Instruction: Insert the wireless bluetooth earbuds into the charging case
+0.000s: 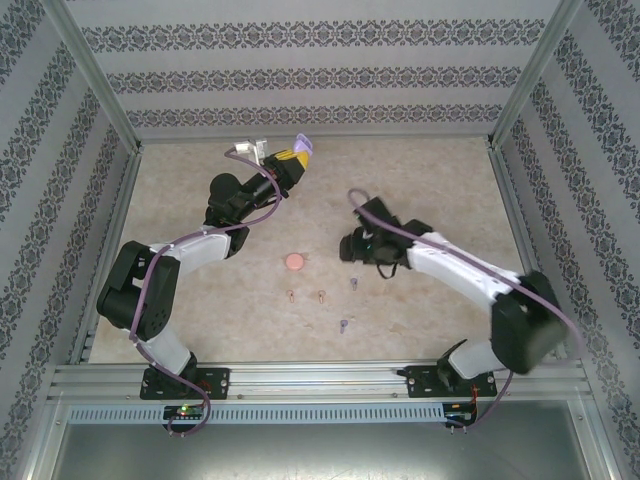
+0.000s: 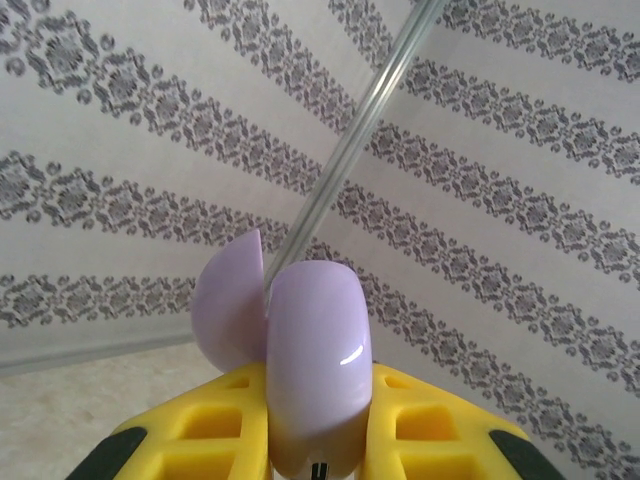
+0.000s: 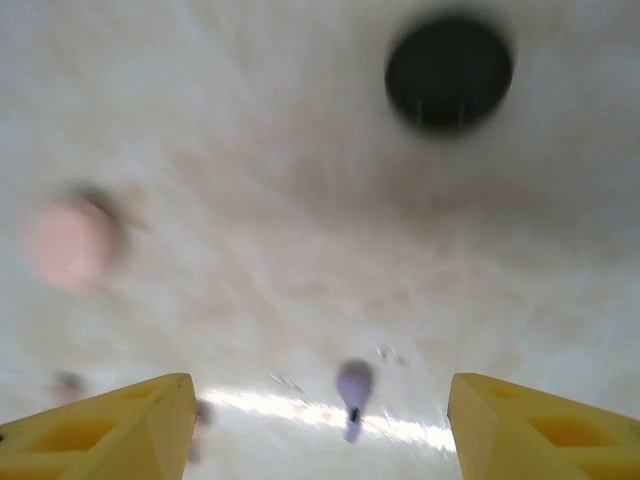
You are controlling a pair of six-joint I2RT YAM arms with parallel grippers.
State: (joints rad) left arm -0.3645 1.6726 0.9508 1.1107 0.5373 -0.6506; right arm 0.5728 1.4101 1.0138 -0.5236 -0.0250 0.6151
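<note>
Next, my right gripper takes the case's far end (image 2: 318, 280) so my left gripper can grip the case again with its slots up, because the charging case's bottom side (image 2: 319, 405) is facing my left gripper's wrist.
My left gripper (image 1: 290, 157) is raised at the back of the table, shut on a light purple charging case (image 1: 301, 146). In the left wrist view the case (image 2: 315, 360) stands between the yellow fingers (image 2: 200, 430) with its lid (image 2: 225, 310) swung open to the left. My right gripper (image 1: 352, 245) hovers mid-table, open with nothing between its fingers (image 3: 100, 430). A light purple earbud (image 3: 352, 390) lies on the table under the gap. Two purple earbuds (image 1: 354, 283) (image 1: 343, 325) and two pinkish-tan ones (image 1: 291, 295) (image 1: 321, 297) lie on the table.
A shut pink round case (image 1: 296, 262) sits mid-table, left of the right gripper, blurred in the right wrist view (image 3: 72, 240). A black round case (image 3: 449, 70) lies farther off. Patterned walls and metal frame posts (image 1: 95, 85) enclose the table.
</note>
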